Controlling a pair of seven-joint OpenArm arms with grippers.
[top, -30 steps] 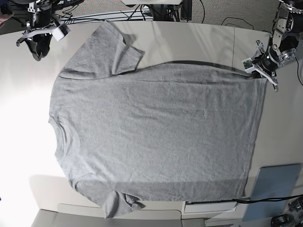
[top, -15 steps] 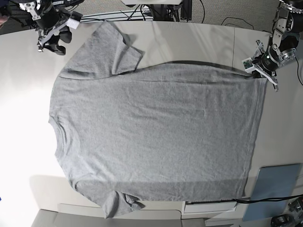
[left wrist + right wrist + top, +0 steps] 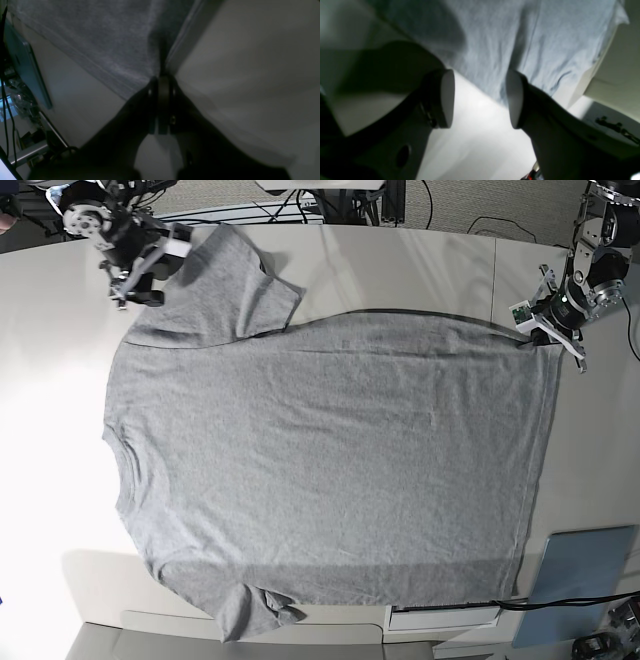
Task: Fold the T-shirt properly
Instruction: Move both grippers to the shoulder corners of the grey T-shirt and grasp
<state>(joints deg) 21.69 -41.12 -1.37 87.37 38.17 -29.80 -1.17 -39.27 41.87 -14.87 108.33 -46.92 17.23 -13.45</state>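
My left gripper is pinching only the T-shirt's near hem corner (image 3: 546, 348), so next my right gripper pinches the T-shirt's near shoulder (image 3: 145, 334) before both grippers lift the T-shirt.
The heather-grey T-shirt (image 3: 330, 450) lies spread flat on the table, plain side up, neck to the left and hem to the right. My left gripper (image 3: 546, 337) is at the far hem corner. In the left wrist view it (image 3: 162, 79) is shut, pinching that corner of the T-shirt (image 3: 105, 37). My right gripper (image 3: 143, 278) hovers at the outer edge of the far sleeve. In the right wrist view it (image 3: 480, 100) is open and empty, with the sleeve fabric (image 3: 520, 37) just beyond its fingertips.
A pale blue-grey flat panel (image 3: 582, 572) lies at the near right corner, beside the hem; it also shows in the left wrist view (image 3: 27, 72). Cables and stands run along the table's far edge (image 3: 330, 205). Bare table (image 3: 400, 270) lies beyond the shirt.
My right gripper has moved rightward from the far left of the table to the edge of the far sleeve. My left gripper has stayed at the hem corner.
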